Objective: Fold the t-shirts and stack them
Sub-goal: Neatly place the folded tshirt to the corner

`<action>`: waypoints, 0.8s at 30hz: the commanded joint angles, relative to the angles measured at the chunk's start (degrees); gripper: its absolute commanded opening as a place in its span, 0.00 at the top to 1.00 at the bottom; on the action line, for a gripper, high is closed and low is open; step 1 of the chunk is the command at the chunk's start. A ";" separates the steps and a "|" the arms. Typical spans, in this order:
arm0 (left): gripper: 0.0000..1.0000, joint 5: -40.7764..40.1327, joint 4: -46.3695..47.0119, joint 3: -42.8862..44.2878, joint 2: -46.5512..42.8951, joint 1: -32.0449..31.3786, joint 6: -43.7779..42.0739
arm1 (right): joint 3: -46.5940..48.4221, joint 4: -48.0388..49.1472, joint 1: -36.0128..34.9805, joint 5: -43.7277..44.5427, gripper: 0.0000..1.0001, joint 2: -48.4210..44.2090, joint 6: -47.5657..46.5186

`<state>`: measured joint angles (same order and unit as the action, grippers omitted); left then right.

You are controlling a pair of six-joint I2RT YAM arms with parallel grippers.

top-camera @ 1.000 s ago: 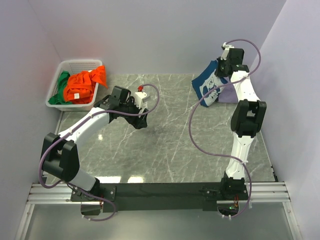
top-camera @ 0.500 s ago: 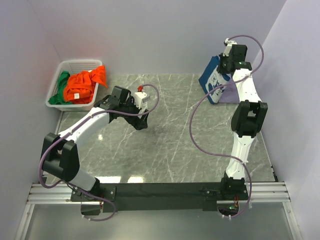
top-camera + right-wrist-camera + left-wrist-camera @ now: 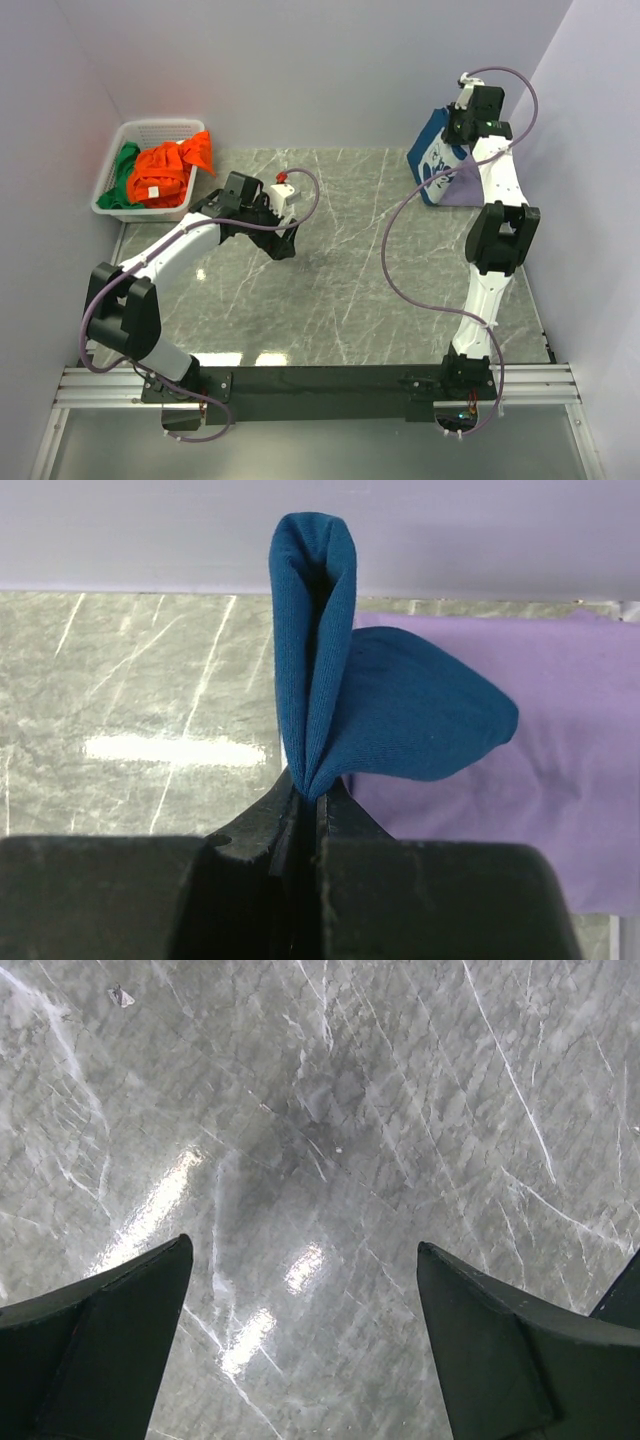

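Note:
The navy t-shirt is hanging over the flat purple cloth, so my right gripper should keep going toward the purple cloth's corner by the wall and let go there.
A navy blue t-shirt with white print hangs bunched at the back right corner, held up by my right gripper. In the right wrist view the gripper is shut on a pinched fold of the navy cloth, above a folded purple cloth lying on the table. Orange and green t-shirts lie crumpled in the white basket at the back left. My left gripper hovers left of centre; its view shows it open over bare marble with nothing between the fingers.
The purple cloth lies under the hanging navy shirt by the right wall. Walls close in at the back, left and right. A small speck sits on the grey marble table.
My right gripper has carried the navy shirt up and further toward the back right corner, bunching it narrower. The left gripper opened a little wider; its arm stayed in place.

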<state>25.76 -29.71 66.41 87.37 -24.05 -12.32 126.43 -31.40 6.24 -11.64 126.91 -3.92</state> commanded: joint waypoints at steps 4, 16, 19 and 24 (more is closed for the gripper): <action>0.01 1.40 -0.43 2.67 0.52 0.15 -0.69 | 4.88 1.95 2.19 -0.31 1.00 -1.93 -0.29; 0.01 2.28 -1.92 3.55 1.92 0.15 -0.61 | 2.07 3.70 7.03 -1.46 1.00 2.37 -9.16; 0.00 2.45 -2.36 3.81 2.36 0.15 -0.51 | 1.36 4.76 8.17 -1.37 1.00 3.86 -11.54; 0.01 3.07 -3.33 5.04 3.59 0.15 -0.16 | 0.75 6.26 9.05 0.38 1.00 6.15 -15.58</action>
<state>27.14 -32.38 68.51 90.56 -24.05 -12.56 127.02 -29.41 14.79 -12.64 132.75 -15.27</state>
